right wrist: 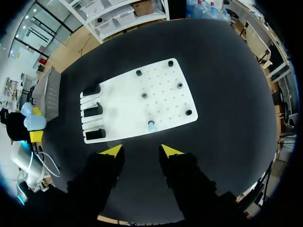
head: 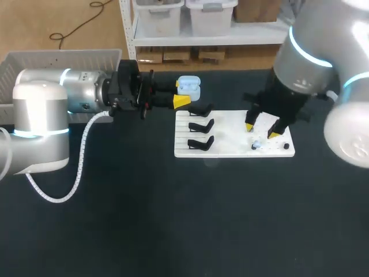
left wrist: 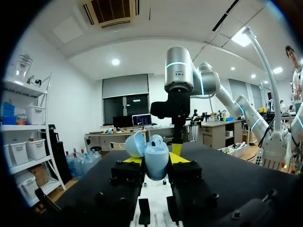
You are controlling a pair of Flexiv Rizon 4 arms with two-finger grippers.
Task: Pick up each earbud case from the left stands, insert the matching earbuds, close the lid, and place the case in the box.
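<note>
The pale blue earbud sits on a black peg in line with the others, so the earbud will come off when I lift it, and the peg will stay standing.
My left gripper [head: 182,99] is shut on a light blue earbud case [head: 188,86], held above the table behind the white board's [head: 230,151] left end. The same case [left wrist: 156,160] sits between the left gripper's [left wrist: 155,164] yellow tips with its lid open. Three black stands [head: 200,125] line the board's left side. My right gripper [head: 262,130] hangs open over the board's right part, nothing between its fingers. A small pale blue earbud [head: 255,146] rests on the board just in front of it. In the right wrist view the earbud [right wrist: 151,126] lies ahead of the right gripper [right wrist: 141,150].
A white slatted box [head: 57,57] stands at the table's back left corner. Several small black pegs [right wrist: 180,85] dot the board [right wrist: 123,109]. Dark tabletop stretches in front of the board.
</note>
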